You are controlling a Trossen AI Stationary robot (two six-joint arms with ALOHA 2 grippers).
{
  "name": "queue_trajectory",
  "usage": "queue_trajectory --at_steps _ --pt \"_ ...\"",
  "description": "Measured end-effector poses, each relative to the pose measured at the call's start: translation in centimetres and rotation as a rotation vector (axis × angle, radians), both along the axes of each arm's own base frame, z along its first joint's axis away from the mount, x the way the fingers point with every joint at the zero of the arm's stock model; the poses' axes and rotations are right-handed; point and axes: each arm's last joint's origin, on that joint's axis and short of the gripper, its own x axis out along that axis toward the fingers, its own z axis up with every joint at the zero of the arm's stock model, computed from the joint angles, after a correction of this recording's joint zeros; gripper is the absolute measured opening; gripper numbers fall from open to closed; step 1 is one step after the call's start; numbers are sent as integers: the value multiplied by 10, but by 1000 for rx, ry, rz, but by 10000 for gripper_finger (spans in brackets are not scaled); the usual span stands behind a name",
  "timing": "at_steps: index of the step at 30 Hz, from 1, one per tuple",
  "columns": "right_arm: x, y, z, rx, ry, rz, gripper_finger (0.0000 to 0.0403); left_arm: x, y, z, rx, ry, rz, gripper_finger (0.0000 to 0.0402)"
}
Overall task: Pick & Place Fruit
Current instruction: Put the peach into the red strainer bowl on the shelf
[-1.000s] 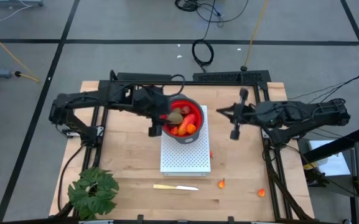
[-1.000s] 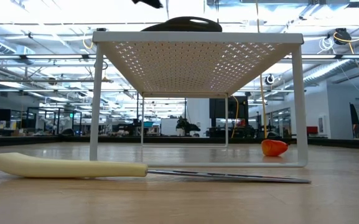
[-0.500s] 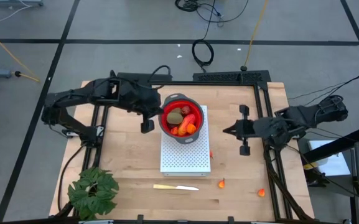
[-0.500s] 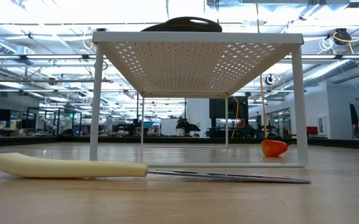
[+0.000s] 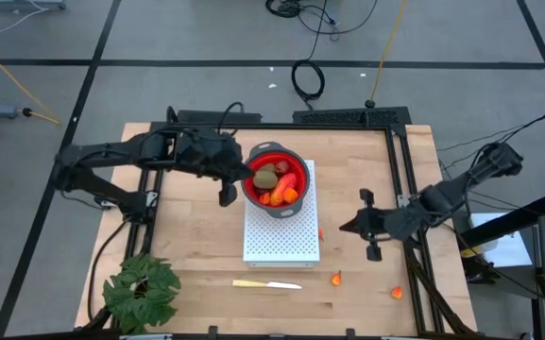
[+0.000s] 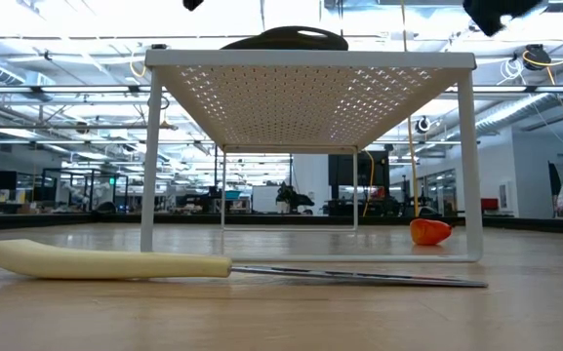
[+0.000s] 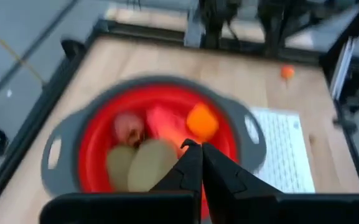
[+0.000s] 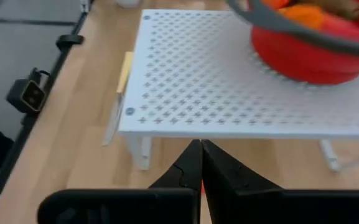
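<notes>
The rack and red bowl (image 5: 280,198) separate my left gripper from the small red piece (image 6: 429,231), so next I open my right gripper and pick that piece up with it.
A red bowl (image 5: 274,179) with a grey rim stands on the white perforated rack (image 5: 281,236). In it lie fruit pieces: an olive-brown oval (image 5: 265,176), a red-orange oblong (image 5: 289,181) and a dark red ball (image 7: 128,127). My left gripper (image 5: 244,176) hovers shut at the bowl's left rim, above the fruit (image 7: 157,158), holding nothing (image 7: 199,149). My right gripper (image 5: 343,227) is shut and holds nothing, right of the rack, pointing at its side (image 8: 199,146). Tiny orange bits (image 5: 336,278) (image 5: 397,293) lie on the table, near right.
A pale yellow knife (image 5: 267,283) lies in front of the rack, parallel to the near edge (image 6: 105,260). A green leafy plant (image 5: 140,288) stands at the near left corner. A small red piece (image 5: 320,234) lies by the rack's right side. Bare wood lies left of the rack.
My left gripper has drawn back a little from over the bowl toward the table's left. My right gripper has swung from beside the bowl toward the table's near and right edges. The fruit in the bowl has stayed put.
</notes>
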Motion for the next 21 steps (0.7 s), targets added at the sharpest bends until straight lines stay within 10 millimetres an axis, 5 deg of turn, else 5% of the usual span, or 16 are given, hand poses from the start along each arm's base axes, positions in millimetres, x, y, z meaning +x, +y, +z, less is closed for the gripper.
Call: queue_trajectory --at_steps 13,21 --pt "-5 8 -77 98 -49 26 0 -38 -3 -29 -41 -178 6 11" --pt "-3 2 -98 93 -31 -31 6 -69 -2 -47 -44 -208 22 11"
